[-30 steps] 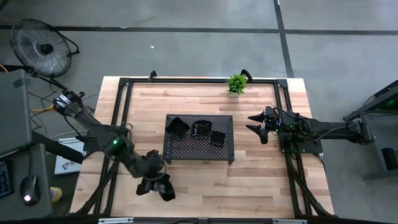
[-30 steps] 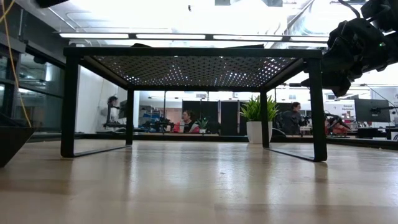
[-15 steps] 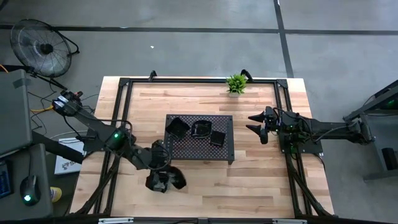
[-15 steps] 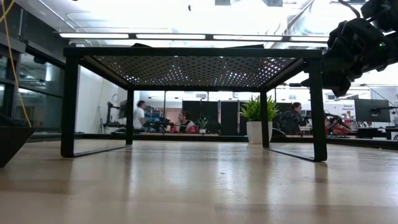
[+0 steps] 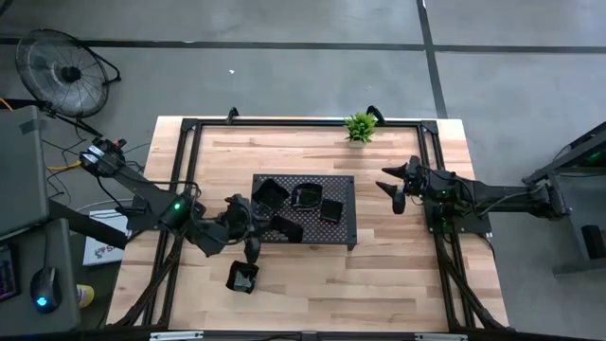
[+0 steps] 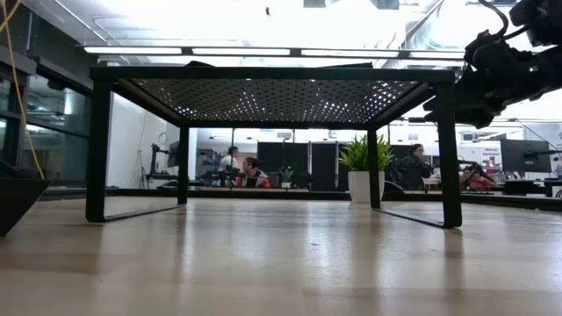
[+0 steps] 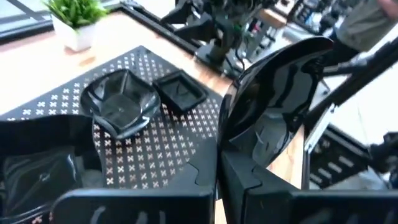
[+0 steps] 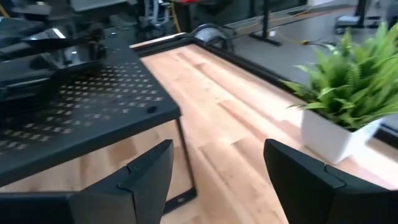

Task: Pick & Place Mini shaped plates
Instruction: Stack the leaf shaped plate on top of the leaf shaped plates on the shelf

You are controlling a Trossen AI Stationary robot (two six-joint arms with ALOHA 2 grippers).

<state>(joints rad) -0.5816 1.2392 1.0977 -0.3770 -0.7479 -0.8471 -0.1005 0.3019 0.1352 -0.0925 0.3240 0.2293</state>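
The robot's left gripper is holding the black plate tilted on edge by its rim, so next the right gripper moves over the tray and grasps the plate's free rim.
My left gripper is shut on a glossy black mini plate above the near left corner of the dark perforated tray. In the left wrist view this plate stands on edge beyond the fingers. Three more black plates lie flat on the tray: one at its far left, a wavy-rimmed one and a small square one. Another plate rests on the wood near the table's near edge. My right gripper hangs open to the right of the tray, holding nothing. My left gripper pinches the plate by its rim between its two fingers, coming from the table's left and slanting slightly down. The plate stands tilted on edge beyond the fingertips, hollow side toward the wrist camera, lifted clear of the tray.
A small green plant in a white pot stands at the far edge of the table. The tray stands on thin black legs with open space beneath. A black frame runs around the tabletop. Bare wood lies right of the near plate.
My left gripper has risen from the near edge of the table and gone toward the far edge and the right, to the tray's near left corner, rolling its wrist. The plate it holds has come up with it and now stands on edge. One plate stays on the wood.
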